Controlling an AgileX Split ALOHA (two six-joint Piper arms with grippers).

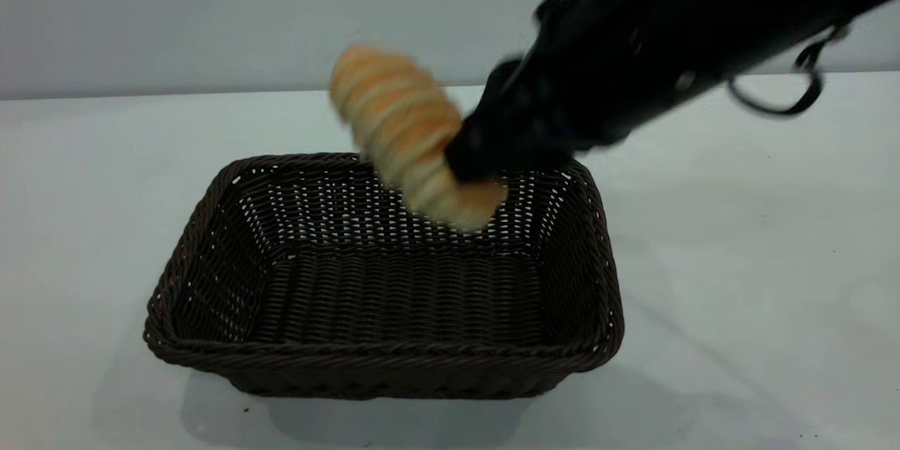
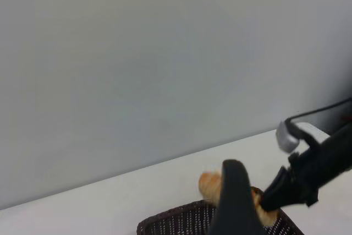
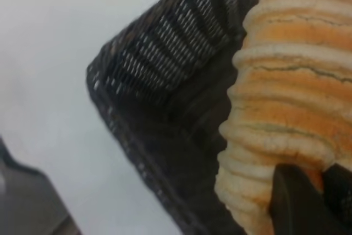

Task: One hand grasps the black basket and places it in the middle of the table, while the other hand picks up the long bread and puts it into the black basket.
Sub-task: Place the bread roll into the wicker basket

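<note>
My right gripper keeps lowering the bread toward the basket's bottom (image 1: 413, 294) and lets go there, as the long bread's lower end (image 1: 468, 207) is over the empty black basket.
The black basket (image 1: 380, 355) stands empty on the white table (image 1: 738, 260), near the middle. My right gripper (image 1: 478, 155) is shut on the long bread (image 1: 404, 123) near its lower end and holds it tilted in the air over the basket's far rim. In the right wrist view the striped bread (image 3: 291, 81) fills the right side of the frame, right of the basket's corner (image 3: 159, 53), with the gripper (image 3: 324, 191) clamped on it. The left gripper (image 2: 234, 196) is out of the exterior view; its wrist view looks from afar at the bread (image 2: 208, 184), the basket rim (image 2: 176, 221) and the right arm.
A plain grey wall runs behind the table. Bare tabletop lies to the left and right of the basket. A black cable loop (image 1: 780, 102) hangs from the right arm.
</note>
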